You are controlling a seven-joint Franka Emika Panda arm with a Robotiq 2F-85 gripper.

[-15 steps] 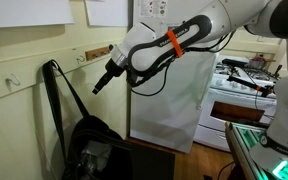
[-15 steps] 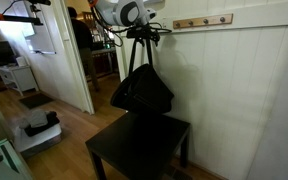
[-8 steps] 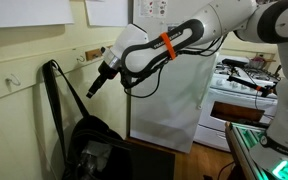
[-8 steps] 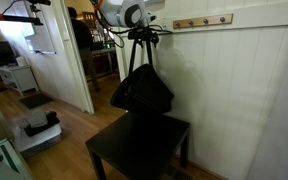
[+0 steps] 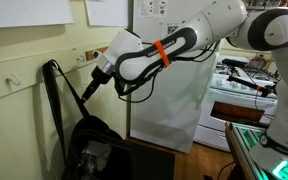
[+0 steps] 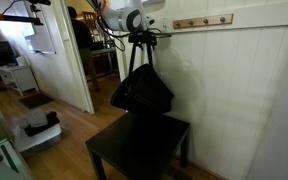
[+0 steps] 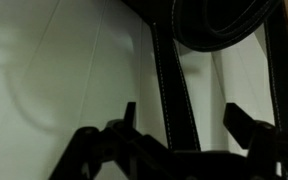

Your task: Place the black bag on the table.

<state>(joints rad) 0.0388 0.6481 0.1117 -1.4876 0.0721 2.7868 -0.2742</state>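
The bag's stitched strap (image 7: pixel 178 105) runs loose between the robot's open fingers and its loop hangs on the wall hook, so the gripper should first pinch the strap and lift the loop (image 5: pixel 51 65) clear.
The black bag (image 5: pixel 88 148) hangs by its long thin straps (image 5: pixel 54 90) from a hook on the wall, and its body sags just above the table. In an exterior view the bag (image 6: pixel 142 90) hangs over the low dark table (image 6: pixel 136 148). The table's corner also shows in the exterior view facing the stove (image 5: pixel 152 160). My gripper (image 5: pixel 88 90) is open beside the upper straps. In the wrist view one stitched strap (image 7: pixel 169 70) runs between my open jaws (image 7: pixel 184 118) without being pinched. The strap loop (image 7: pixel 219 30) is above them.
A white panel (image 5: pixel 169 100) and a stove (image 5: pixel 239 85) stand behind my arm. A green-edged glossy surface (image 5: pixel 246 140) is at the lower right. A hook rail (image 6: pixel 199 20) runs along the wall, and an open doorway (image 6: pixel 44 60) is to the side.
My gripper has moved down and toward the hanging straps, closing the gap to them. The bag has not moved.
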